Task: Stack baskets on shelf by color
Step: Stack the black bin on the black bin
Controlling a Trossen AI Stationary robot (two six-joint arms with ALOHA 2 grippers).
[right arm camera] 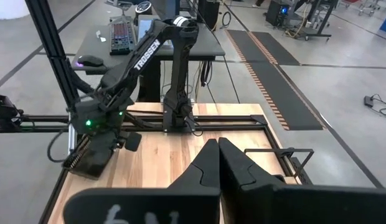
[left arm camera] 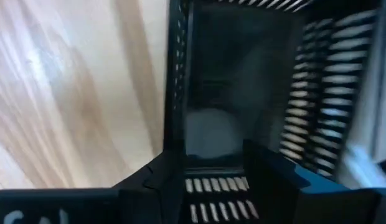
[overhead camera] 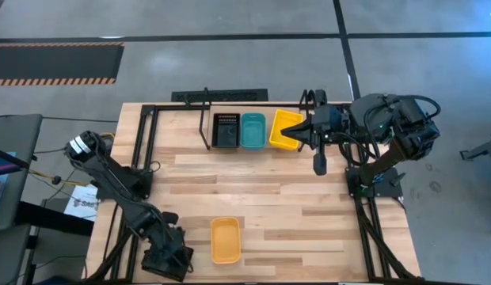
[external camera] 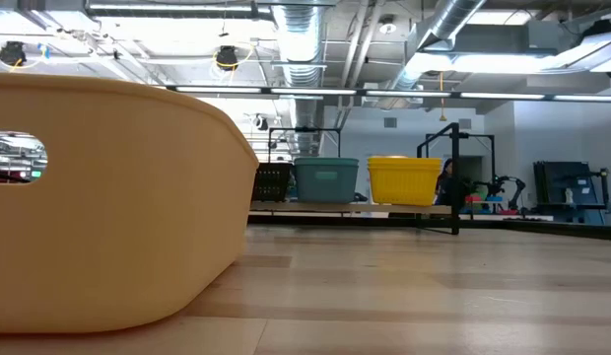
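Next, my left gripper pulls the black basket inward and takes hold of its side (left arm camera: 175,93), because the basket is at the table's corner and the gripper is over its end (left arm camera: 215,186).
My left gripper (overhead camera: 168,257) hangs open at the table's near left corner, pointing steeply down over a black basket (left arm camera: 243,81) that rests on the wood. In the left wrist view its fingers (left arm camera: 157,180) stand on either side of the basket's end wall (left arm camera: 218,185); I cannot see them touch it. An orange basket (overhead camera: 225,240) lies near the front edge. A black (overhead camera: 226,131), a teal (overhead camera: 252,131) and a yellow basket (overhead camera: 283,131) stand side by side on the shelf (overhead camera: 204,119). My right gripper (right arm camera: 216,142) is shut and empty, raised beside the yellow basket.
The black frame (overhead camera: 142,134) edges the table on both sides. Bare wood (overhead camera: 261,182) lies between the shelf and the orange basket. In the low view the orange basket (external camera: 108,197) fills the left foreground.
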